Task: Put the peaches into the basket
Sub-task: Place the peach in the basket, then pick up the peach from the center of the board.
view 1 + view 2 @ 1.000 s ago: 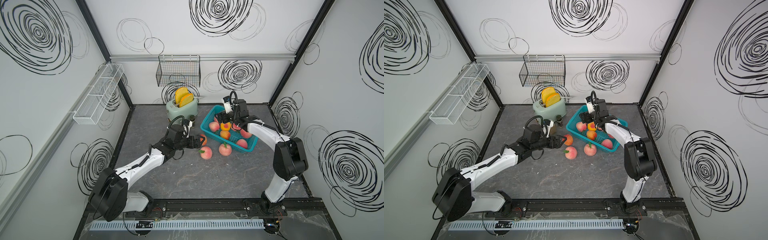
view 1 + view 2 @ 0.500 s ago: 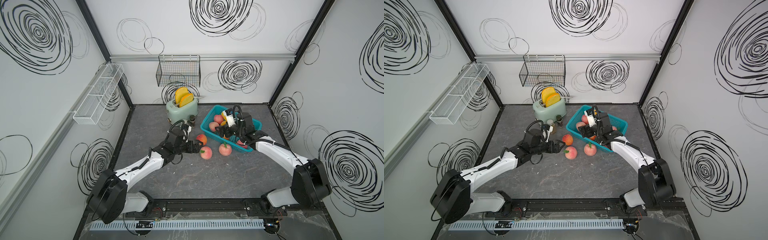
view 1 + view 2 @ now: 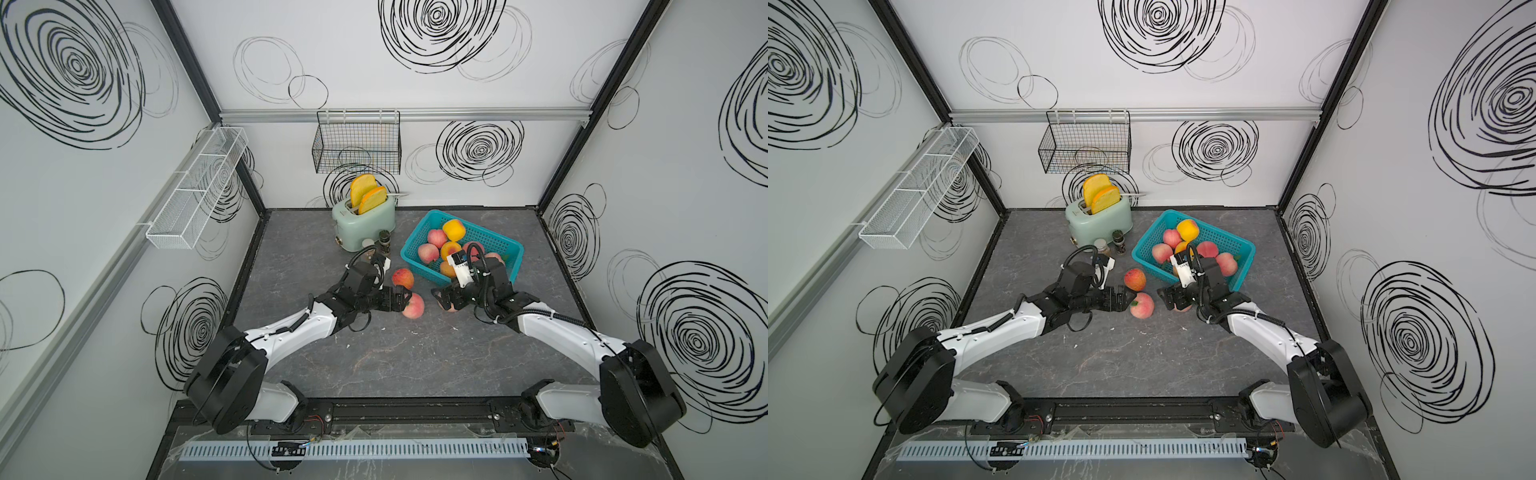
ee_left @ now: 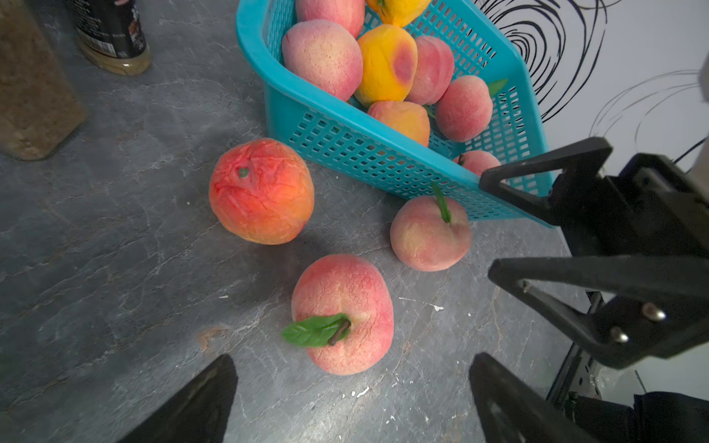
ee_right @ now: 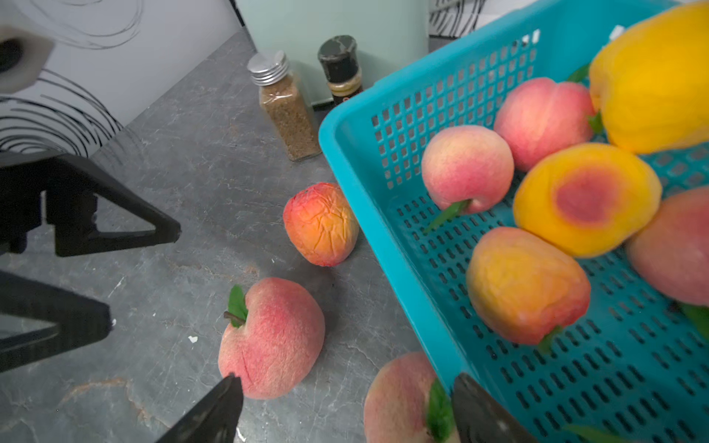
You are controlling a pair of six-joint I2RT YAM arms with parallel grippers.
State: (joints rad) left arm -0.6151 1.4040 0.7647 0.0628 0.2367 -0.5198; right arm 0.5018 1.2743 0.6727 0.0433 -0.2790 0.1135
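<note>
The pink peach with a leaf is crowded by both my open grippers, so my left gripper should back away before my right gripper takes that peach to the basket.
The teal basket holds several peaches, pink and yellow-orange. Three peaches lie on the table in front of it. My left gripper is open just short of a pink peach with a leaf. An orange-red peach sits beside the basket wall. My right gripper is open, low over the third peach, which lies between its fingertips against the basket. That peach is mostly hidden in both top views.
A mint toaster with two toast slices stands behind the left arm, with two spice jars in front of it. A black wire basket hangs on the back wall and a white mesh rack on the left wall.
My right arm has swung from above the basket down to the table in front of it, over the third peach. My left gripper has slid right, up to the leafed peach.
</note>
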